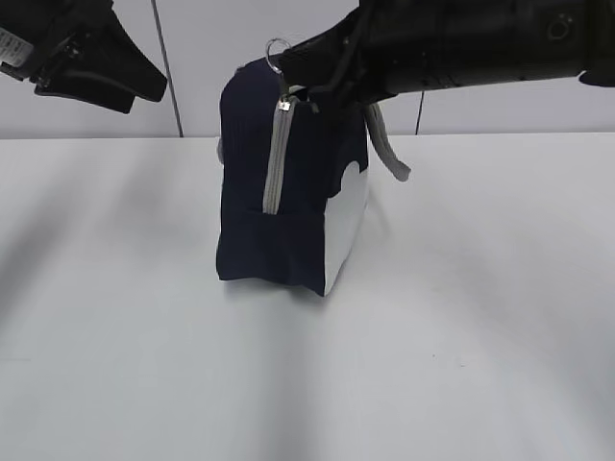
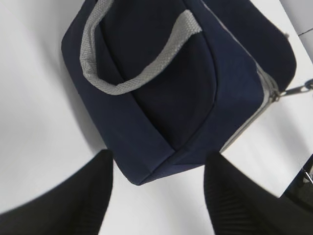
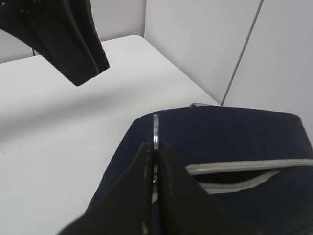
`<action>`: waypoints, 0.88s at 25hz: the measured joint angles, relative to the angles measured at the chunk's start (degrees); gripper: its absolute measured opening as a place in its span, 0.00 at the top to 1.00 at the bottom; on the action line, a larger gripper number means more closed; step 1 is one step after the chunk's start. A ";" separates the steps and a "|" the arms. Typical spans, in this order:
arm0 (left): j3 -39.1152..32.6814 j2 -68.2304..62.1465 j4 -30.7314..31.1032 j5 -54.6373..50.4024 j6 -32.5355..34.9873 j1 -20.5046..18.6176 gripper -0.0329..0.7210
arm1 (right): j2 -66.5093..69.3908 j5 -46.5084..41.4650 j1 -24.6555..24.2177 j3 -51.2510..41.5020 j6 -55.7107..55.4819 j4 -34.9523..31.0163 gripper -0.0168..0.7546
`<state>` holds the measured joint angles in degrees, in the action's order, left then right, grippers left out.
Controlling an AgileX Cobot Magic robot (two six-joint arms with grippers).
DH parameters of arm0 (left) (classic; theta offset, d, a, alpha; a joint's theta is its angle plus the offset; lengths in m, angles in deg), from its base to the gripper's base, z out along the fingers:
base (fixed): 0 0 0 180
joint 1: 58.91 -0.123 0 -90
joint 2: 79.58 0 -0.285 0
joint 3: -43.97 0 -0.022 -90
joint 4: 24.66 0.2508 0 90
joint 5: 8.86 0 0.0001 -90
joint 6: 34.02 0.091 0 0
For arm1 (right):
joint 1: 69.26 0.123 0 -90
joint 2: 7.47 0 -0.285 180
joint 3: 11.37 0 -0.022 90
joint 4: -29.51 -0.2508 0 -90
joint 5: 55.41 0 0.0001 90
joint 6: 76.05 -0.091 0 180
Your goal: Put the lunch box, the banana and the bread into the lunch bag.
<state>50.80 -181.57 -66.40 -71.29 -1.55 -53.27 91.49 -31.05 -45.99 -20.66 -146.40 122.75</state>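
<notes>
My right gripper is holding just the zipper pull [image 1: 286,96], and the lunch bag is standing loose. My left gripper should hold the bag's upper side [image 1: 229,127] before I close the zipper further.
The dark navy lunch bag [image 1: 288,192] stands upright in the middle of the white table, with grey zipper tape down its near end and a white side panel on the right. My right gripper [image 1: 288,67] is shut on the metal ring zipper pull [image 3: 155,131] at the bag's top. In the right wrist view the zipper [image 3: 244,169] gapes partly open. My left gripper [image 2: 156,196] is open and empty, raised at the upper left of the exterior view [image 1: 96,67], and looks down on the bag [image 2: 171,88] and its grey handle [image 2: 127,83]. The lunch box, banana and bread are out of view.
The white table [image 1: 480,336] spreads around the bag. A light panelled wall [image 1: 192,58] stands behind it. A second grey handle [image 1: 389,154] hangs off the bag's right side.
</notes>
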 joint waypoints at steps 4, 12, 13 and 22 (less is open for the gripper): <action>0.00 -0.43 -0.87 0.00 1.65 0.00 0.41 | 1.38 -0.12 0.00 0.44 -1.05 2.04 1.00; 0.00 -2.87 -2.15 -0.58 4.27 0.00 0.41 | 4.48 -0.01 0.00 1.08 -4.50 4.54 1.00; 0.00 -3.24 -2.15 -0.84 4.54 0.00 0.41 | 4.48 0.25 0.00 1.61 -5.74 6.01 1.00; 0.00 -4.39 -5.44 -2.40 10.45 0.00 0.41 | 4.48 6.44 -1.47 8.43 -16.02 14.15 1.00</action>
<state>50.80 -185.96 -71.84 -73.69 8.91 -53.27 95.97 -24.61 -47.46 -12.23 -162.42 136.90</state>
